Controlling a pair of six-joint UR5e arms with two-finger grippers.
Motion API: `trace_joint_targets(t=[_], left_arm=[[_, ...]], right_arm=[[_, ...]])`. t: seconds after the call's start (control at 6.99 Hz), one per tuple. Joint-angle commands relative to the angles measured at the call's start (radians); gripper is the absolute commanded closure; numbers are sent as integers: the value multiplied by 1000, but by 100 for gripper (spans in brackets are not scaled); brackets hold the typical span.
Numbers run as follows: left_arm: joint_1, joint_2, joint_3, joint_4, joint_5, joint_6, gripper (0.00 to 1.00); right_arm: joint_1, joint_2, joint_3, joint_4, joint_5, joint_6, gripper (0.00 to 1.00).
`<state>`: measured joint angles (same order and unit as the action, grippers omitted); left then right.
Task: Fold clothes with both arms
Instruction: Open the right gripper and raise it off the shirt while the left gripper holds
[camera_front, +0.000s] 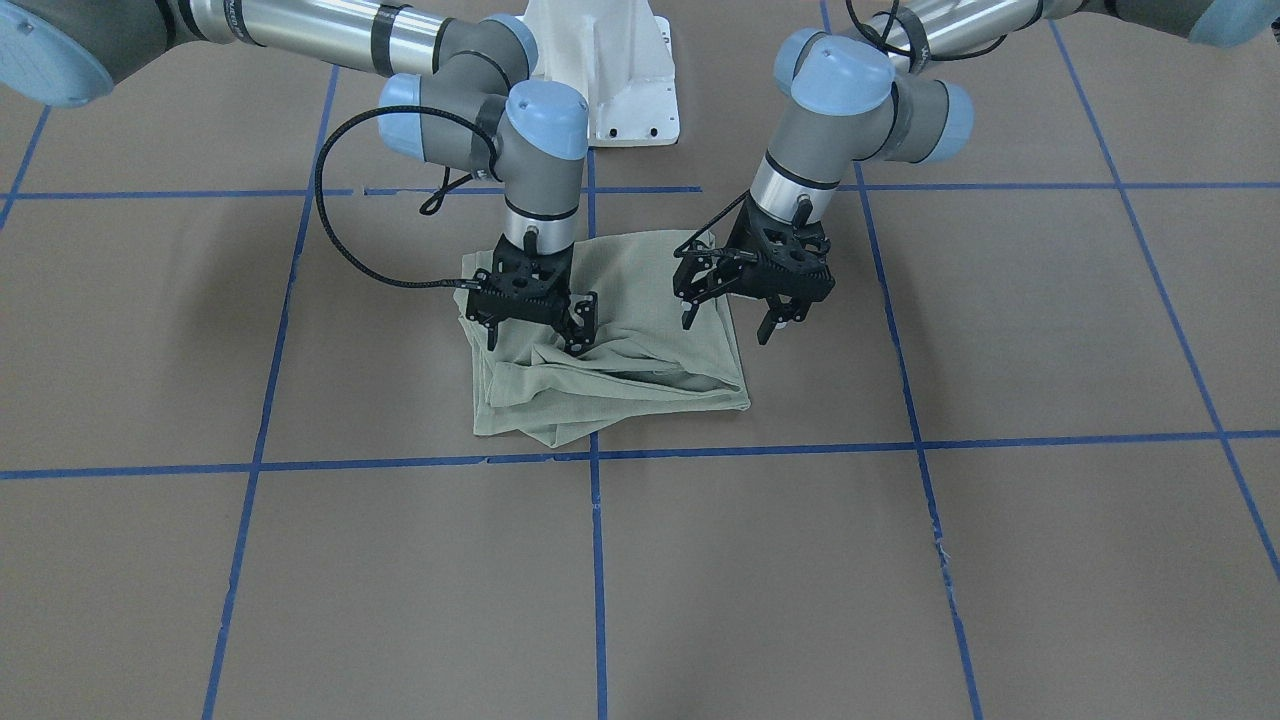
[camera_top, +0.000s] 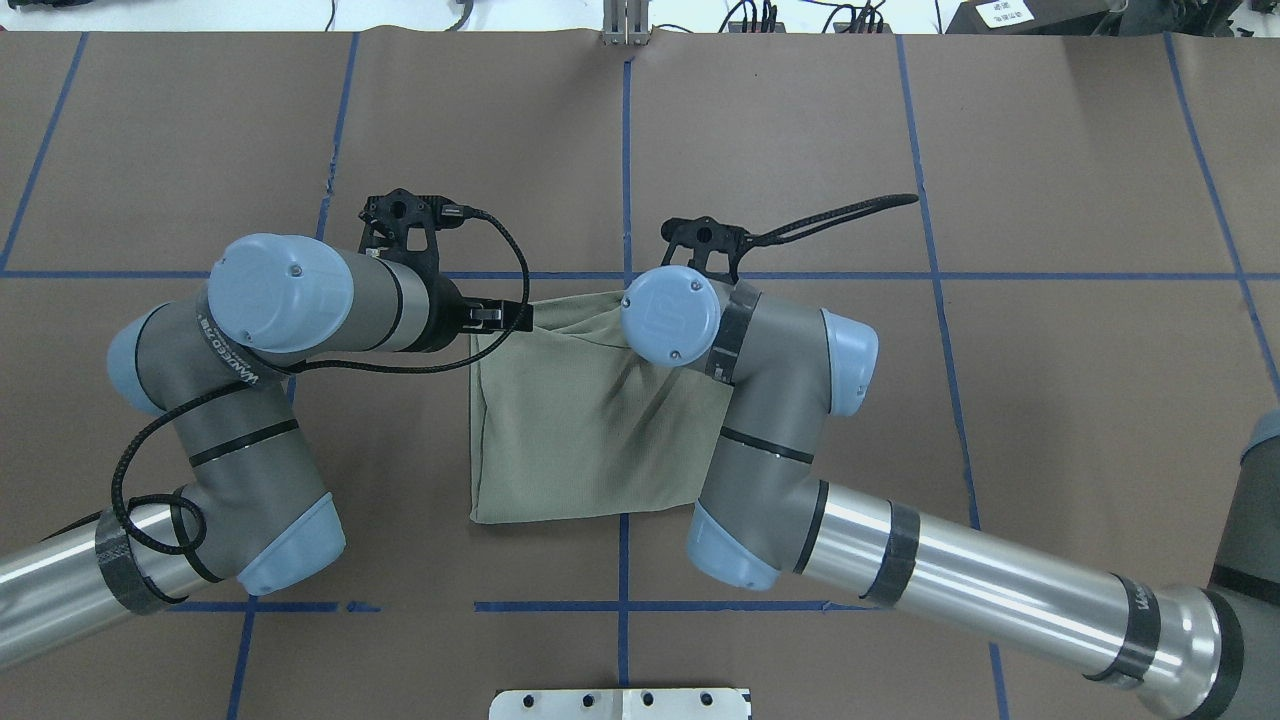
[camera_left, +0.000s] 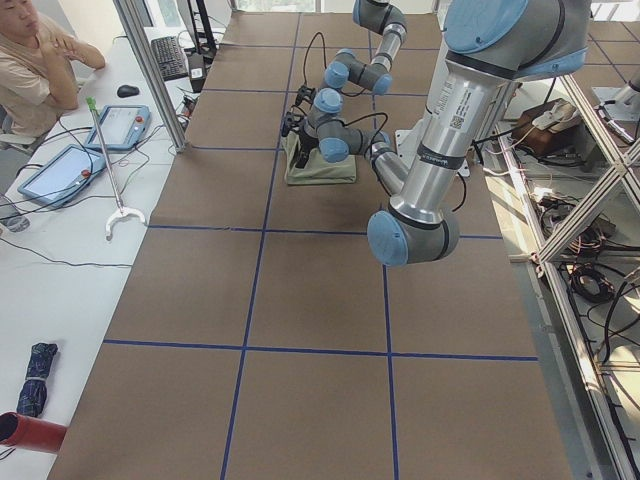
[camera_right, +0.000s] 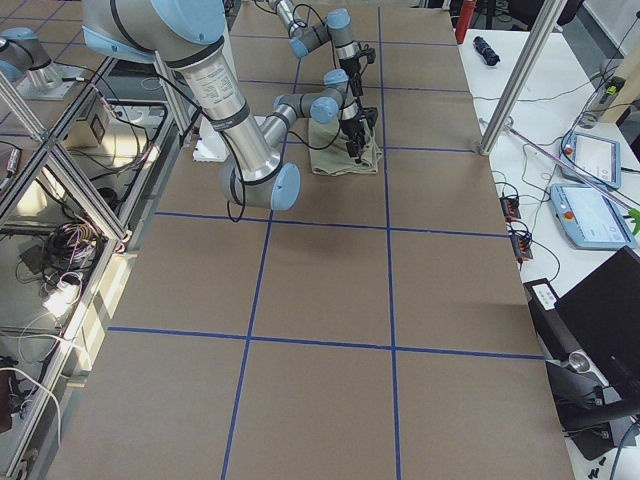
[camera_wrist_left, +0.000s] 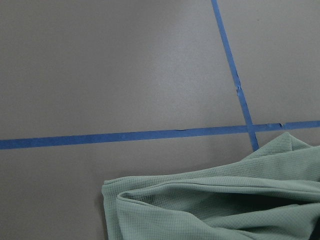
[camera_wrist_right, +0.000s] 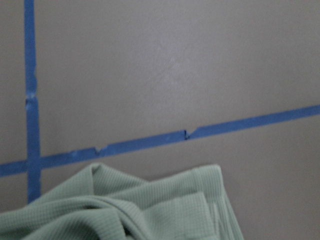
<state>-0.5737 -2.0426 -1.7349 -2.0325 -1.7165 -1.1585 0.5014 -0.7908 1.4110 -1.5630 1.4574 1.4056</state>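
Observation:
The shirt's top layer bunches into loose folds (camera_front: 626, 370) short of the shirt's far edge, so the robot's right gripper should pull that layer out toward the shirt's front corner (camera_front: 528, 422).
The sage-green shirt (camera_front: 620, 375) lies folded into a rough rectangle at the middle of the brown table, with loose rumpled folds along its edge far from the robot. It also shows in the overhead view (camera_top: 580, 430) and in both wrist views (camera_wrist_left: 225, 205) (camera_wrist_right: 125, 210). My left gripper (camera_front: 730, 318) is open, just above the shirt's edge on my left side. My right gripper (camera_front: 537, 335) is open over the shirt's other side, with one fingertip (camera_front: 580, 342) at the rumpled fold. In the overhead view the right wrist hides its gripper. No logo, collar or tag shows.
Blue tape lines (camera_front: 596, 455) grid the brown table. The white pedestal base (camera_front: 610, 80) stands behind the shirt. A black cable loop (camera_front: 335, 225) hangs from the right wrist. A person (camera_left: 40, 60) sits at a side desk beyond the table.

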Motion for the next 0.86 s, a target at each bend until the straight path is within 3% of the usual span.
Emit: trace_joint_targets(t=[0.0,0.43,0.72], left_arm=[[0,-1,0,0,0,-4,0],[0,2,-9,0,0,-4,0],[11,-4,17,0,6,-16,0]], right_arm=[[132,21,-105,3,11,-138,0],[149,30,-84,157,147,-82,0],[114,30,-18,152,164,3,0]])
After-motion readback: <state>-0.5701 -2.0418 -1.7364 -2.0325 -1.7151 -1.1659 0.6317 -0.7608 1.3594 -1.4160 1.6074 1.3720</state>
